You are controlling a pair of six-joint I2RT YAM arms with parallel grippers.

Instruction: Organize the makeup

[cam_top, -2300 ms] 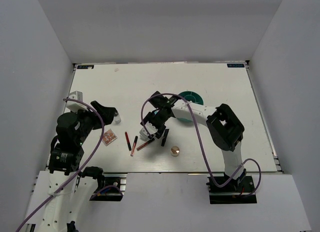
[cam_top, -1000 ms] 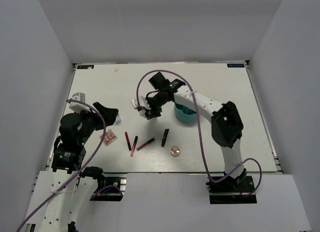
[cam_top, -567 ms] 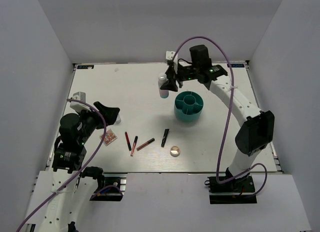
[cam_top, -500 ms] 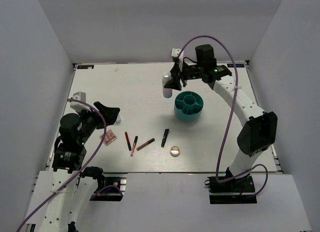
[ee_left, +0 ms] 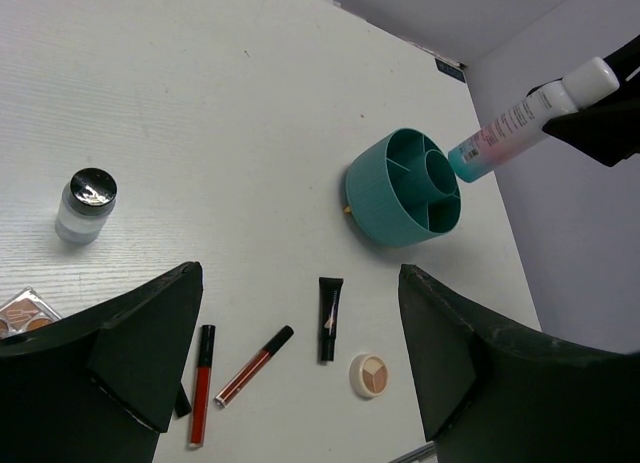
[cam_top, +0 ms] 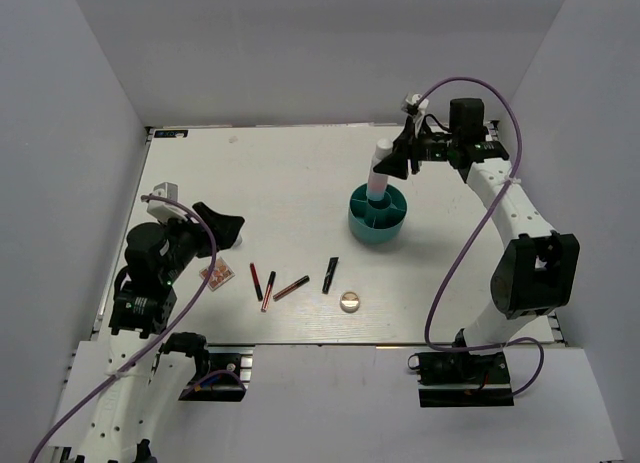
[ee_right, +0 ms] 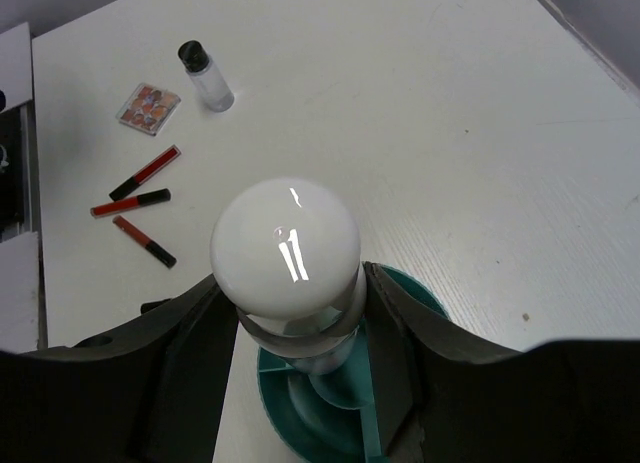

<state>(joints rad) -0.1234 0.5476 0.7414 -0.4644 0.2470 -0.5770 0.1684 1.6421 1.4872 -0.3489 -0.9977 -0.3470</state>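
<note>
I keep lowering my right gripper, the white-pink bottle's light blue end (cam_top: 376, 194) leading toward the teal cup's open middle ring (cam_top: 379, 205), until the bottle stands inside, then release.
My right gripper (cam_top: 398, 161) is shut on the white-pink bottle (cam_top: 378, 173), held tilted over the teal divided cup (cam_top: 378, 218). The bottle's (ee_left: 525, 118) light blue end hovers just above the cup's (ee_left: 395, 208) top. In the right wrist view its white rounded end (ee_right: 285, 248) fills the space between my fingers (ee_right: 185, 358). Left on the table lie the pink palette (cam_top: 217, 274), thin red and black sticks (cam_top: 268, 290), a black tube (cam_top: 330, 274) and the round compact (cam_top: 349, 301). My left gripper (cam_top: 225, 226) hangs open above them, holding nothing.
A small clear jar with a black cap (ee_left: 85, 205) stands near the left gripper, beside the palette (ee_right: 150, 108). Grey walls close in the white table (cam_top: 300, 163) at the back and on both sides.
The right arm has carried the bottle from the table's middle toward the back, then right, and now holds it over the cup. The left arm has barely moved.
</note>
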